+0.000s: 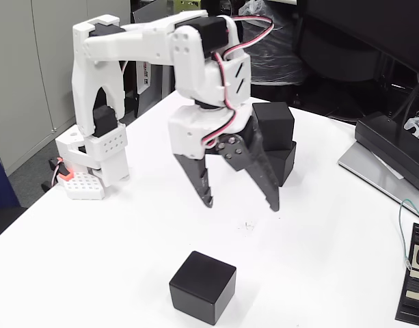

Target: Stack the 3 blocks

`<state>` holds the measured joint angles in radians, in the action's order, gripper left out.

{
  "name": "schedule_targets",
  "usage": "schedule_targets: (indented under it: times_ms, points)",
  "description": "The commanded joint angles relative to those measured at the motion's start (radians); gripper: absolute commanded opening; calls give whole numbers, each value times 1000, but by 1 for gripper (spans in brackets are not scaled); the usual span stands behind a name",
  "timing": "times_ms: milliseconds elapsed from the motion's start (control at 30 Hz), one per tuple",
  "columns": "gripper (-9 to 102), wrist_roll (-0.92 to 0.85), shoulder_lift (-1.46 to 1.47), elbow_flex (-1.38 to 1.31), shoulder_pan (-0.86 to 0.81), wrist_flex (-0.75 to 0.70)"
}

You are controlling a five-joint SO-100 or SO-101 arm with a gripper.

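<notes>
I should expect another mark hidden under the lone black block (203, 287) when I lift it, because a small drawn mark (246, 225) shows in front of the stack.
In the fixed view one black block (203, 287) sits alone on the white table near the front edge. Two more black blocks stand stacked behind the arm: the upper block (274, 123) rests on the lower block (284, 161), a little off to the left of it. My gripper (242, 203) hangs above the table between the stack and the lone block, black fingers spread wide, nothing between them. It is in front of the stack and well above and behind the lone block.
The white arm base (93, 164) stands at the table's left edge. A laptop and dark device (394, 154) lie at the right, with a flat black device with a white label (415, 283) at the right front corner. Bare table (113, 260) spreads around the lone block.
</notes>
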<state>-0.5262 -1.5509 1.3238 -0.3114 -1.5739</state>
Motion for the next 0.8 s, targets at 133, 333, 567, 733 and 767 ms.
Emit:
schedule_targets:
  times_ms: [133, 333, 567, 733, 767]
  points:
    - [33, -167, -34, -21, -201, 3]
    - [33, -232, 89, -25, -261, 6]
    - [33, -224, 199, -35, -256, 72]
    - [34, -224, 202, -21, -256, 175]
    - [34, -224, 202, -20, -256, 183]
